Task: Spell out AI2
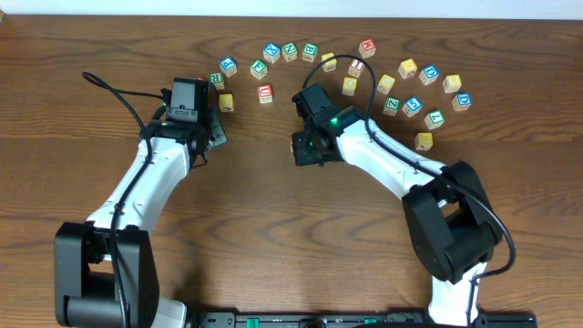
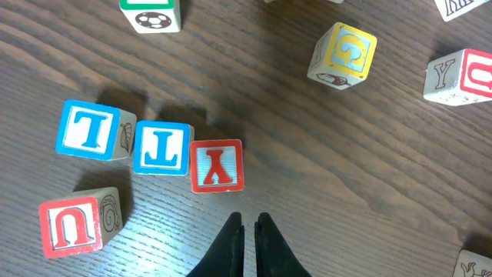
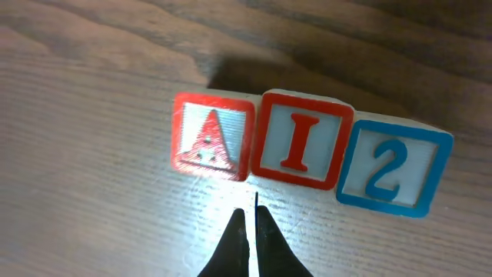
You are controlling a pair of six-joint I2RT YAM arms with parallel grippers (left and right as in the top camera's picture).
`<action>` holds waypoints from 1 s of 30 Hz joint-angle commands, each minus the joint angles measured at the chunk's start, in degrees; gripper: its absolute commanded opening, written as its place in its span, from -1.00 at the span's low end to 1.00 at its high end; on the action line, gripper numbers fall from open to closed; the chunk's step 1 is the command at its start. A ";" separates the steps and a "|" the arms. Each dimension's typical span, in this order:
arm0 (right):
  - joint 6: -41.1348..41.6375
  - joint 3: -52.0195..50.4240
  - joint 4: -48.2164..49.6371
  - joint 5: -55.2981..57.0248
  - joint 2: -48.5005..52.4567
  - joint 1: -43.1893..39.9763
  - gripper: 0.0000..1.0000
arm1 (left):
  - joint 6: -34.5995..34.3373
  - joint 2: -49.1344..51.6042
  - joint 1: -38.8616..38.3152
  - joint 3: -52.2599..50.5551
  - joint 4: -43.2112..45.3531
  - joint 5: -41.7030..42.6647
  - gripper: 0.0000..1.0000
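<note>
The red I cube (image 3: 301, 143) sits slightly farther outward than A and 2, so next my right gripper crosses to its far side (image 3: 310, 95) and nudges it into line.
In the right wrist view three wooden cubes stand side by side in a row, touching. They are the red A (image 3: 212, 136), the red I (image 3: 304, 139) and the blue 2 (image 3: 393, 173). My right gripper (image 3: 250, 211) is shut and empty, its tips just short of the seam between A and I. From overhead the right gripper (image 1: 304, 151) sits mid-table and its wrist hides the row. My left gripper (image 2: 249, 221) is shut on nothing, hovering close below a red Y cube (image 2: 216, 165). Overhead it (image 1: 217, 137) is left of centre.
Several loose letter cubes curve along the back of the table (image 1: 273, 228), from a yellow one (image 1: 226, 101) on the left to another yellow one (image 1: 424, 140) on the right. In the left wrist view, two blue-lettered cubes (image 2: 163, 148) and a red U cube (image 2: 71, 227) lie by the Y.
</note>
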 commanded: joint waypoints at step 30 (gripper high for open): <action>-0.98 0.26 13.81 7.21 1.57 -3.41 -0.95 | -2.89 10.86 -1.40 0.24 3.17 -0.50 -0.85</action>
